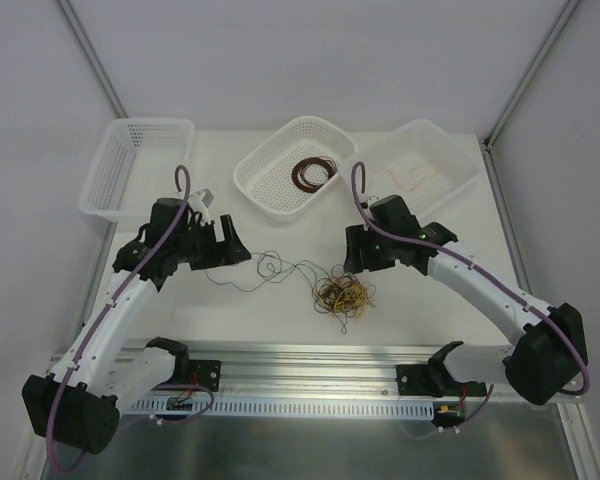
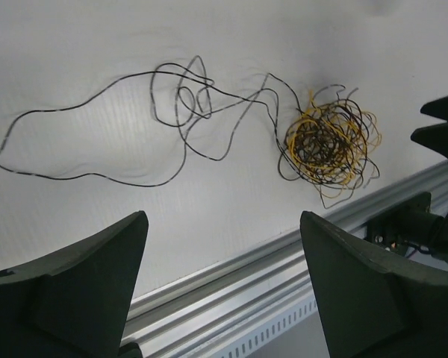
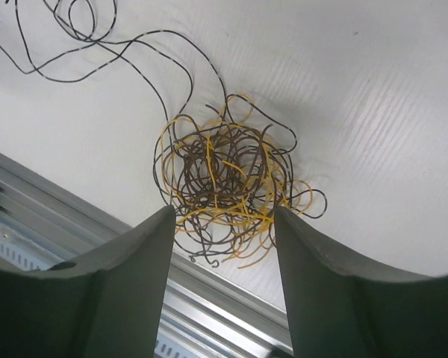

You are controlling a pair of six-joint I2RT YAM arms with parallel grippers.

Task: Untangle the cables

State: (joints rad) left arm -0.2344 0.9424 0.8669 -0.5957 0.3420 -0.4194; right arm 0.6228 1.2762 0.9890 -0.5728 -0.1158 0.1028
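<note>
My gripper will draw the yellow-orange wire (image 3: 211, 168) out as a long, tight piece when it pulls, because the wire shows open loops at the ball's edge (image 3: 305, 194).
The cables lie on the white table as a tangled ball (image 1: 345, 295) of dark brown, black and yellow-orange wire. A long black wire (image 1: 270, 265) trails out of it to the left in loose loops. In the left wrist view the ball (image 2: 332, 142) is at the upper right and the black wire (image 2: 179, 112) runs across the top. My left gripper (image 2: 222, 216) is open with nothing between its fingers, hovering left of the wire (image 1: 235, 245). My right gripper (image 3: 224, 212) is open above the ball (image 3: 224, 175), just right of it from above (image 1: 360, 258), holding nothing.
Three white mesh baskets stand at the back: the left one (image 1: 135, 165), the middle one (image 1: 280, 190) holding a coiled brown wire (image 1: 313, 172), and the right one (image 1: 450, 175) holding a thin orange wire (image 1: 415, 178). An aluminium rail (image 1: 310, 355) runs along the near table edge.
</note>
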